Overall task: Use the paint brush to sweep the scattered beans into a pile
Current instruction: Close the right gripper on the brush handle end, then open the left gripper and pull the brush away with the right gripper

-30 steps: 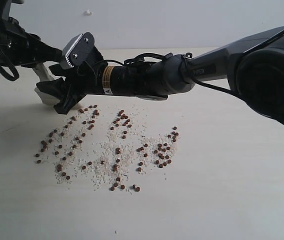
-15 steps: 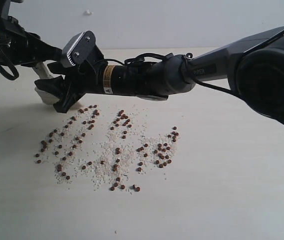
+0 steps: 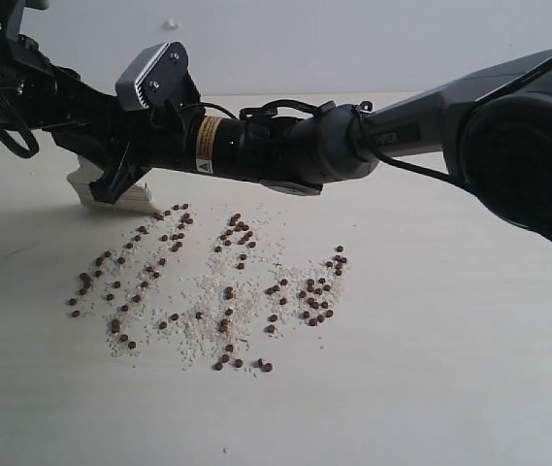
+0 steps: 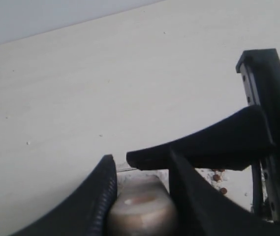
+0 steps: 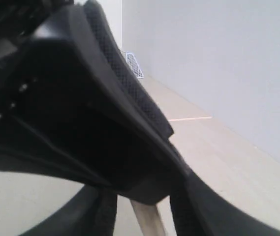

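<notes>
I should close my right gripper on the lower part of the handle [image 5: 149, 220] before I open my left gripper, because my left gripper is holding the paint brush's handle end [image 4: 142, 210] above my right gripper's fingers.
The paint brush [image 3: 101, 189] stands at the back left with its whitish bristles down on the table. My left gripper [image 3: 80, 112] is shut on its pale handle end [image 4: 140, 211], which fills the gap between the jaws. My right gripper [image 3: 120, 177] has reached across from the right. Its jaws straddle the handle [image 5: 148, 222] lower down, with a gap showing on each side. The beans [image 3: 227, 291] lie scattered in loose bands among white grains, just in front of the bristles. No pile is in view.
The right arm [image 3: 285, 150] stretches low over the back of the table, just behind the beans. A pale wall [image 3: 353, 39] stands behind the table. Bare tabletop [image 3: 431, 388] lies in front and to the right.
My right gripper has risen and shifted left, up the brush towards the left gripper, and its jaws have narrowed round the handle. The beans have not moved.
</notes>
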Action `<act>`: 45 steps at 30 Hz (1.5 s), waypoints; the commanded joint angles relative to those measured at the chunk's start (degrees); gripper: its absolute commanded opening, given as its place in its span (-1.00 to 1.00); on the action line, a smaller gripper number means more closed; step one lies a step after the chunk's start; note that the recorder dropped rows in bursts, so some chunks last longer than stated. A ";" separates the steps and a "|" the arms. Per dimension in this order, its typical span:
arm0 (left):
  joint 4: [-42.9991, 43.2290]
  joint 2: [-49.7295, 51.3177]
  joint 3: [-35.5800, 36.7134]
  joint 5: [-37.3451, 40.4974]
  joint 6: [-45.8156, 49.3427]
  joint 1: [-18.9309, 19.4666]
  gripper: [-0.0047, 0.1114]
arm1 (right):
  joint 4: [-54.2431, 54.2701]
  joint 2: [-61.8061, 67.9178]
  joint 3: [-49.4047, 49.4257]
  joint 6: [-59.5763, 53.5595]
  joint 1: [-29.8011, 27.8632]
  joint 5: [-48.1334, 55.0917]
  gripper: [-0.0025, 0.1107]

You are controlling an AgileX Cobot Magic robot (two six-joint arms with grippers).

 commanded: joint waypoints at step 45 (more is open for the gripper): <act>0.20 -19.05 7.53 -14.54 -0.52 10.74 0.18 | -4.76 -5.35 -8.33 -0.25 -0.76 4.29 -0.96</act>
